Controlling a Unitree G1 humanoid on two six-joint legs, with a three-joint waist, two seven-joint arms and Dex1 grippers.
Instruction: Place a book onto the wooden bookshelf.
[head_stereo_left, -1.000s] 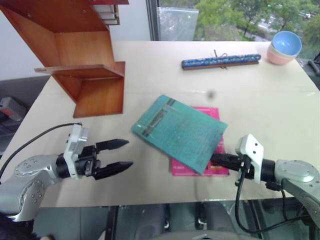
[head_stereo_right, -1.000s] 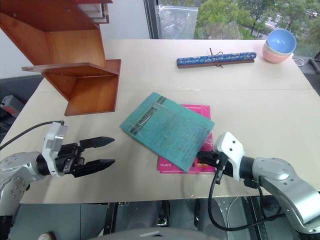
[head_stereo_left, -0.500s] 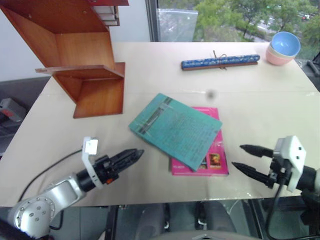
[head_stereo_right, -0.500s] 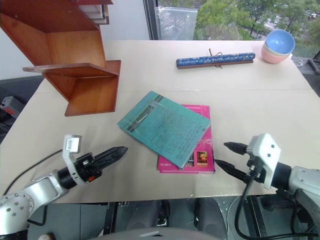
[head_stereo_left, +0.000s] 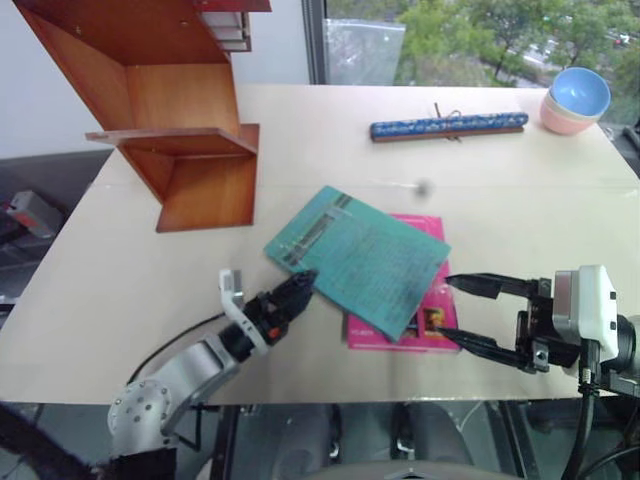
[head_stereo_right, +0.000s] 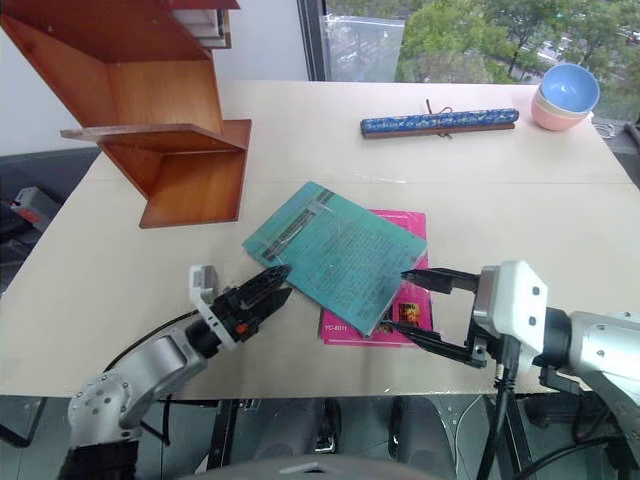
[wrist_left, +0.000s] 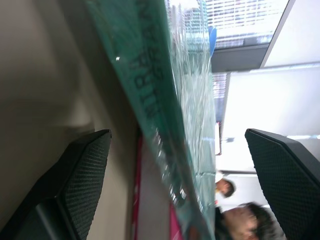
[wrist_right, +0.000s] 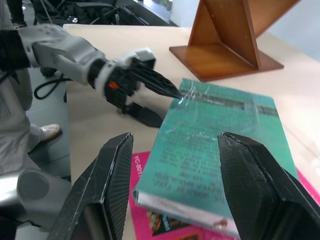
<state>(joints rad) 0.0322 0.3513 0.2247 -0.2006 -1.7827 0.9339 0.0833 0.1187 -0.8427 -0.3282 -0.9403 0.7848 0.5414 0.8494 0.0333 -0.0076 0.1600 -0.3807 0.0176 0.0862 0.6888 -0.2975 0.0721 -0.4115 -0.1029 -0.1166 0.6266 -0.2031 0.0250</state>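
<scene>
The wooden bookshelf is across the table from the robot's right gripper, so the left gripper should pinch the teal book's overhanging spine and take the book over there.
The teal book lies slanted on the magenta-pink book at mid-table. My left gripper is rolled on its side and open at the teal book's near-left corner; in the left wrist view the book's edge runs between the wide-apart fingers. My right gripper is open and holds nothing; it hovers at the books' right side. From the right wrist, the teal book shows between the fingers and my left gripper beyond it. The wooden bookshelf stands at the table's far left.
A long blue patterned case lies at the back of the table. Stacked blue and pink bowls sit at the far right corner. A person stands off the table's left side. The table's near edge runs just below both grippers.
My right gripper let go of the teal book's corner, opened and lifted. The book settled flat on the pink one. My left gripper rolled and moved right to the book's corner.
</scene>
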